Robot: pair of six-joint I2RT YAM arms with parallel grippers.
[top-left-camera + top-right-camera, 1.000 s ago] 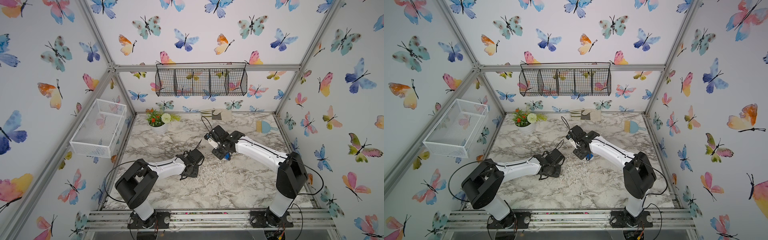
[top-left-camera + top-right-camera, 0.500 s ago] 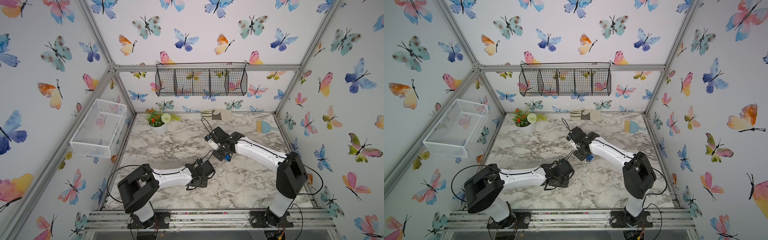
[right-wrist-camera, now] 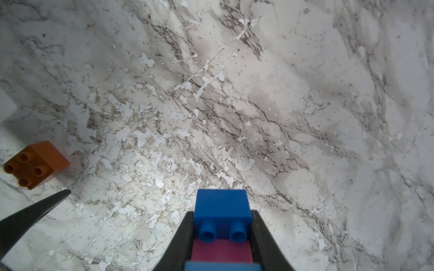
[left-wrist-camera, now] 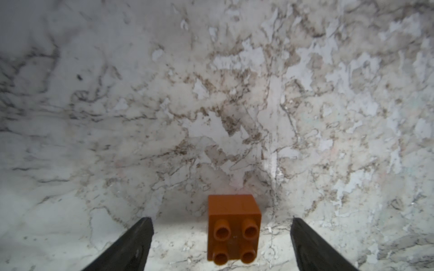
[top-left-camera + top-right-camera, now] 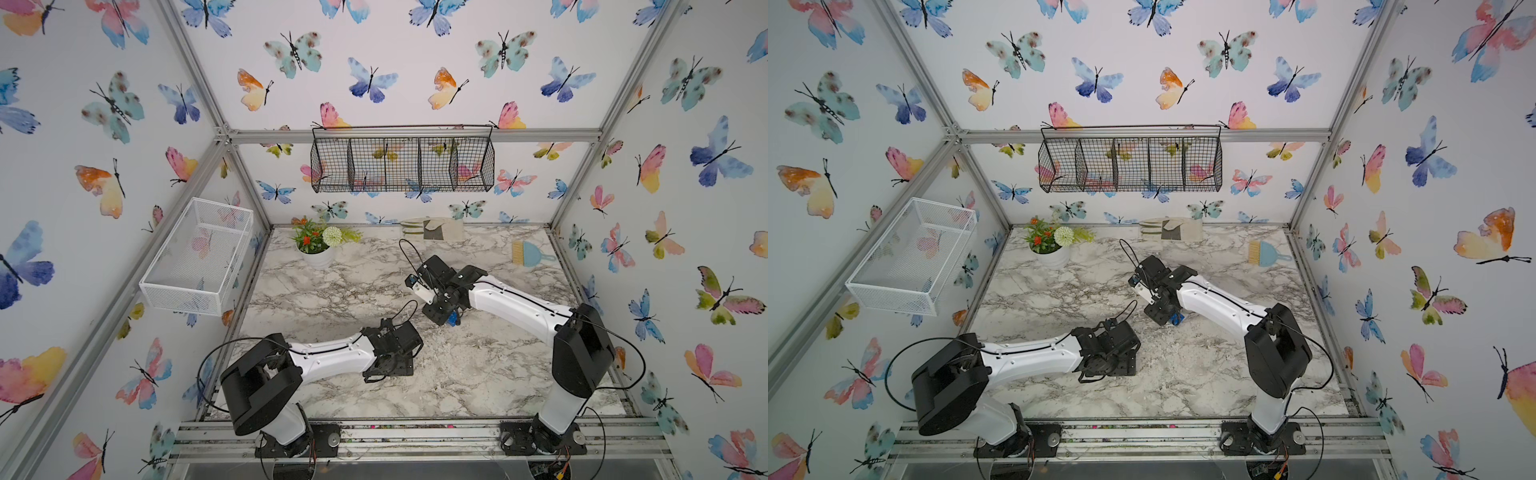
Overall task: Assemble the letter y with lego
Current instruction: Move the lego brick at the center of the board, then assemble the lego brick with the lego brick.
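Next, my left gripper moves left, clear of the orange brick (image 4: 234, 228) first, because its open fingers are around the brick where my right gripper needs to bring (image 3: 36, 165) the stack.
In the left wrist view an orange lego brick (image 4: 234, 228) sits studs-up on the marble, free between the wide-apart fingers of my left gripper (image 4: 222, 237), which is open. My right gripper (image 3: 222, 225) is shut on a lego stack: a blue brick (image 3: 222, 206) at the tip, then pink (image 3: 222, 250), then light blue (image 3: 222, 266). The rest of that stack is hidden, so the letter y as a whole is out of view. The orange brick (image 3: 35, 164) lies off to one side of that stack. In both top views the grippers (image 5: 395, 365) (image 5: 1169, 316) hover low at mid-table.
A flower pot (image 5: 318, 245), folded cloth (image 5: 432, 228) and blue brush (image 5: 530, 253) stand along the back edge. A white wire basket (image 5: 199, 257) hangs on the left wall and a black one (image 5: 403, 164) on the back wall. One left finger (image 3: 30, 213) shows near the orange brick.
My left arm has swung toward the front middle of the table, and its gripper has opened, leaving the orange brick on the marble. The right arm has moved slightly toward the front.
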